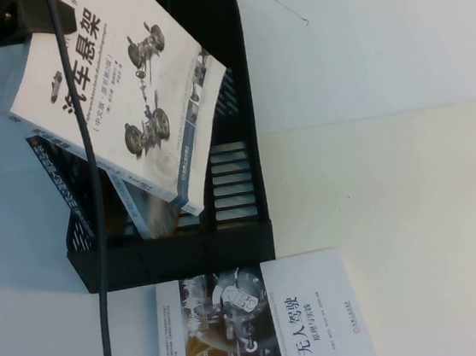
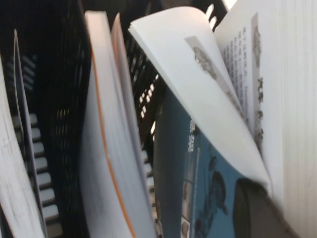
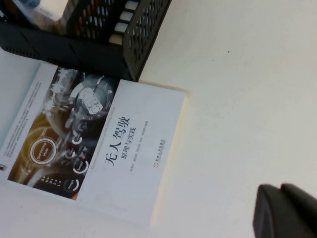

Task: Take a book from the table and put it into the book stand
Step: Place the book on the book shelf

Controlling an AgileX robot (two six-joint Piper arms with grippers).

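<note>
The white book hangs at a slant over the cream book in the stand, so the robot's left gripper should move it across to the empty slot before lowering it.
The book, white with a big black Chinese title and grey car-part images, hangs tilted above the black book stand. Its lower corner dips into the stand's middle part. My left gripper is shut on the book's upper end at the top left. In the left wrist view one dark finger lies against the book's blue-grey cover, and its pages fan open above the slots. My right gripper is shut and empty above the bare table, out of the high view.
A white-and-dark book with an orange circle lies flat on the table in front of the stand; it also shows in the right wrist view. A cream book with an orange edge and a dark book stand in the rack. A black cable hangs across the stand's left side.
</note>
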